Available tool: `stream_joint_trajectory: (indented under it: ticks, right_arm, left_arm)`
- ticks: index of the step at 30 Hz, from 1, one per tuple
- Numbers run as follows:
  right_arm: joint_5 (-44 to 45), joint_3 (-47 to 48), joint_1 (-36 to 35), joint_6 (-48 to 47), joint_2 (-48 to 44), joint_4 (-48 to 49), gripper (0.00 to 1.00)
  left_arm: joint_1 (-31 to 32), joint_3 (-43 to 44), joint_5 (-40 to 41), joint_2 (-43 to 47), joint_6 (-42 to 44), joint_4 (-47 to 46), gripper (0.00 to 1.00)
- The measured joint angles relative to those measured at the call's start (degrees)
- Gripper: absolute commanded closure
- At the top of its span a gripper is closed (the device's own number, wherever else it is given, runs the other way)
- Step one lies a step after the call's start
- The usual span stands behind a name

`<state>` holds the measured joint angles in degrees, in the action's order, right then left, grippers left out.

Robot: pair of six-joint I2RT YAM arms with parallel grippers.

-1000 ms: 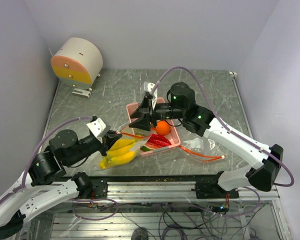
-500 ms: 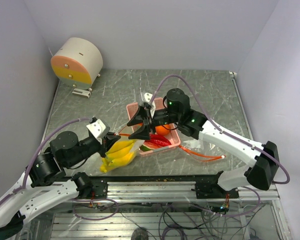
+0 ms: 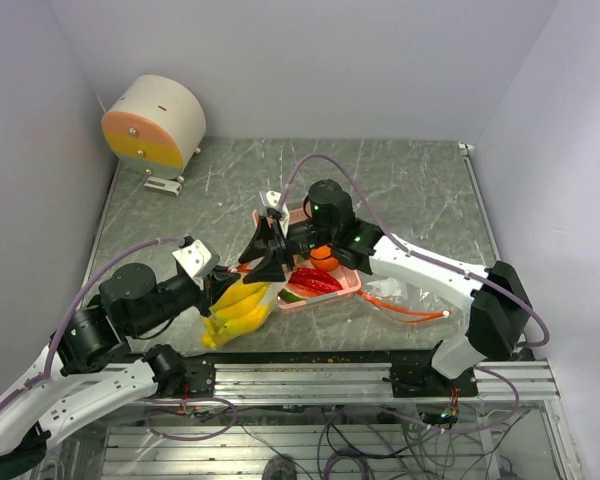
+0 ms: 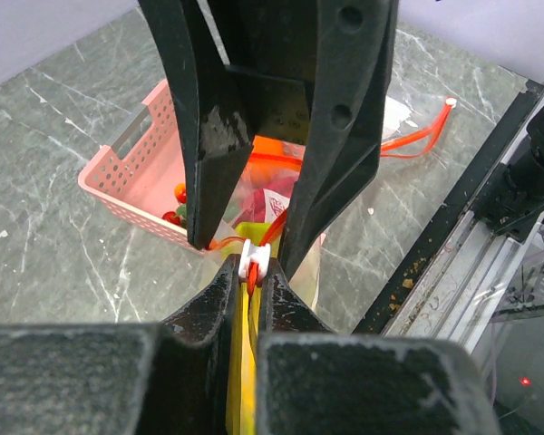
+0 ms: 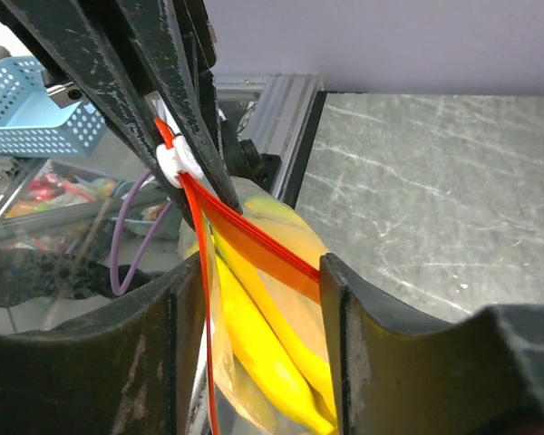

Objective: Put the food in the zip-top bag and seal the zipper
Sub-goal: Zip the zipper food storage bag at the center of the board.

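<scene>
My left gripper's fingers are on both sides of the white zipper slider. My right gripper should hold the zipper strips while my left gripper takes the orange-red tail behind that slider.
The zip-top bag hangs at the front left with several yellow bananas inside. My left gripper is shut on the zipper at its white end piece. My right gripper is open and straddles the bag's mouth. In the right wrist view the two orange-red zipper strips spread apart between its fingers, with the bananas below. The orange, the chili peppers and the watermelon slice lie in the pink tray.
Clear plastic with another orange-red strip lies right of the tray. A round white, orange and yellow device stands at the back left. A metal rail runs along the table's front edge.
My right gripper has moved left from above the tray to the bag's mouth, close to my left gripper. The left gripper has kept its hold on the zipper end.
</scene>
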<state>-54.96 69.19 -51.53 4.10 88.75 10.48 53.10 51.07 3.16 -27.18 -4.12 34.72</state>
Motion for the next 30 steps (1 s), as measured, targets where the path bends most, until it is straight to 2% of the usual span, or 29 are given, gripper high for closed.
stream_joint_trajectory:
  ticks: [1, 5, 6, 10, 16, 19, 25, 30]
  right_arm:
    - [-0.20, 0.11, -0.15, 0.11, 0.55, -0.02, 0.59]
    - [-1.14, 0.13, -0.42, -0.22, 1.05, -0.22, 0.93]
    - [-1.29, 0.13, -0.46, -0.17, 0.92, -0.31, 0.99]
    - [-0.76, 0.13, -0.72, 0.02, 0.31, -1.01, 1.00]
    - [2.73, -0.44, -0.98, 1.09, -2.93, -2.14, 1.00]
    - [3.80, -0.63, -1.05, 1.51, -4.55, -2.21, 1.00]
    - [4.87, -0.63, -0.92, 2.51, -5.46, -2.03, 1.00]
    - [5.46, -0.63, -0.94, 2.91, -5.46, -2.05, 1.00]
  left_arm:
    - [0.00, 0.00, -0.04, 0.00, -0.02, 0.09, 0.93]
    - [0.00, 0.00, -0.57, 0.02, 0.02, 0.35, 0.93]
    - [0.00, 0.00, -0.76, 0.04, 0.02, 0.33, 0.93]
    - [0.00, 0.00, -1.03, 0.46, 0.07, 0.31, 0.93]
    - [0.00, 0.00, -1.11, 0.96, -0.02, -1.03, 0.75]
    - [0.00, 0.00, -1.40, 1.46, -0.22, -1.16, 0.70]
    - [0.00, 0.00, -1.46, 2.80, -0.98, -1.01, 0.63]
    - [0.00, -0.02, -1.46, 2.62, -1.51, -1.09, 0.61]
